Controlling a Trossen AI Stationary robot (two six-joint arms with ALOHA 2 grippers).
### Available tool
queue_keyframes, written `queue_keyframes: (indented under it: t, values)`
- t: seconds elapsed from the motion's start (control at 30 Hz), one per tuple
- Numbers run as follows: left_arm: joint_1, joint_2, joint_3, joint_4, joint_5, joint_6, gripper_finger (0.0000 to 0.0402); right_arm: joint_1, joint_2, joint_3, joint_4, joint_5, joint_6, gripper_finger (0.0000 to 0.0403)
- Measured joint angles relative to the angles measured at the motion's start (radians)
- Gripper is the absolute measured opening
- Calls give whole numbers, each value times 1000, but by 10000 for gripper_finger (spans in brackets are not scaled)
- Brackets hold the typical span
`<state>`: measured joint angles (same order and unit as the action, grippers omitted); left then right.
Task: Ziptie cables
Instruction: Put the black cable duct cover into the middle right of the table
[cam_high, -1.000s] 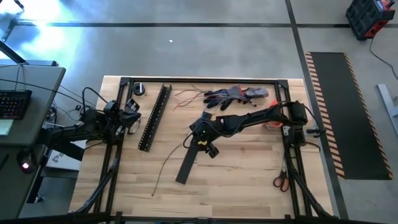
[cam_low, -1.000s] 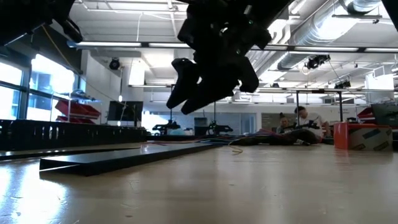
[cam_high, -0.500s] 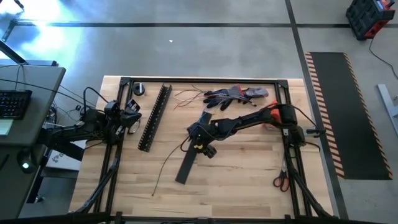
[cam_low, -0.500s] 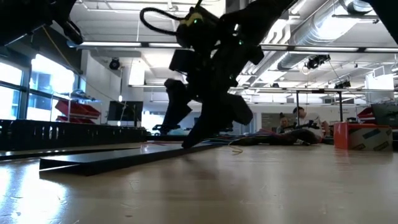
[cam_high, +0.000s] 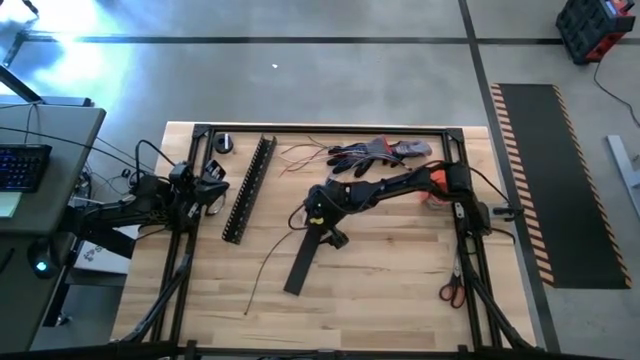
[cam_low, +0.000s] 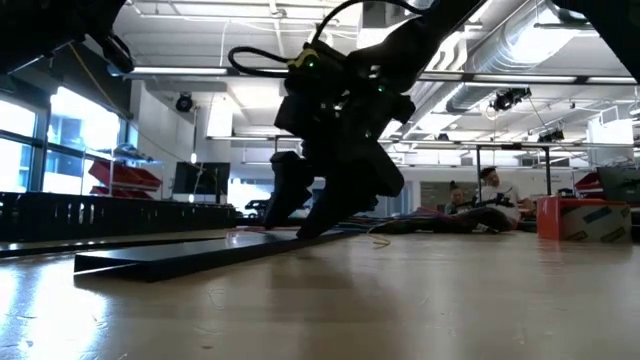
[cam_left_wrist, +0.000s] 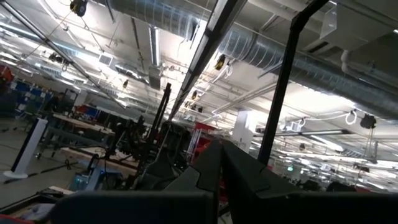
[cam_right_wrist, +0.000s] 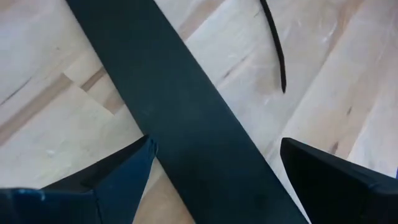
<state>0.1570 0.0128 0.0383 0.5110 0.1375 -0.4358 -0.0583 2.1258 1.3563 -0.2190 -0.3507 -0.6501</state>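
Observation:
The flat black strip (cam_right_wrist: 199, 137) is at a slant between the open fingers of my right gripper. Next, I close on its edges (cam_right_wrist: 265, 163), turn it square, and then grip it again before I lift it.
My right gripper (cam_high: 318, 214) is open and low over the table's middle. Its fingers stand on either side of the flat black strip (cam_right_wrist: 186, 124), near the strip's far end, reaching down to it in the low view (cam_low: 300, 222). The cables (cam_high: 300, 155), thin orange and pale wires, lie loose on the table near the far edge, with no gripper on them. One dark wire (cam_high: 266, 264) lies left of the strip. My left gripper (cam_high: 212, 190) waits shut at the table's left edge, pointing up at the ceiling in its wrist view (cam_left_wrist: 219, 163). My right gripper comes down on the flat black strip from above, its open fingers (cam_right_wrist: 118, 174) across the strip's width near the far end. The strip lies flat on the table. Whether the fingers touch its edges, I cannot tell.
The black slotted bar (cam_high: 250, 188) lies slanted left of the strip. Dark gloves (cam_high: 380, 152) lie at the far edge beside the cables, a small round black thing (cam_high: 223, 143) at the far left, scissors (cam_high: 452, 292) near the right edge, and an orange object (cam_low: 575, 218) under my right arm.
My right gripper has dropped from hovering above the table down onto the flat black strip, moving a little toward the left and far edges. Its fingers now straddle the strip. My left arm has kept still.

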Motion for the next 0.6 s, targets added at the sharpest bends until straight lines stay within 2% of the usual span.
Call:
queue_keyframes:
  t: [0.3, 0.6]
  values:
    - [0, 0, 0, -28, 0, 1, 0, 8, -19, -2, 132, 10, 101, 339]
    - [0, 0, 0, -50, 1, 1, 0, 13, -19, -2, 55, 10, -7, 339]
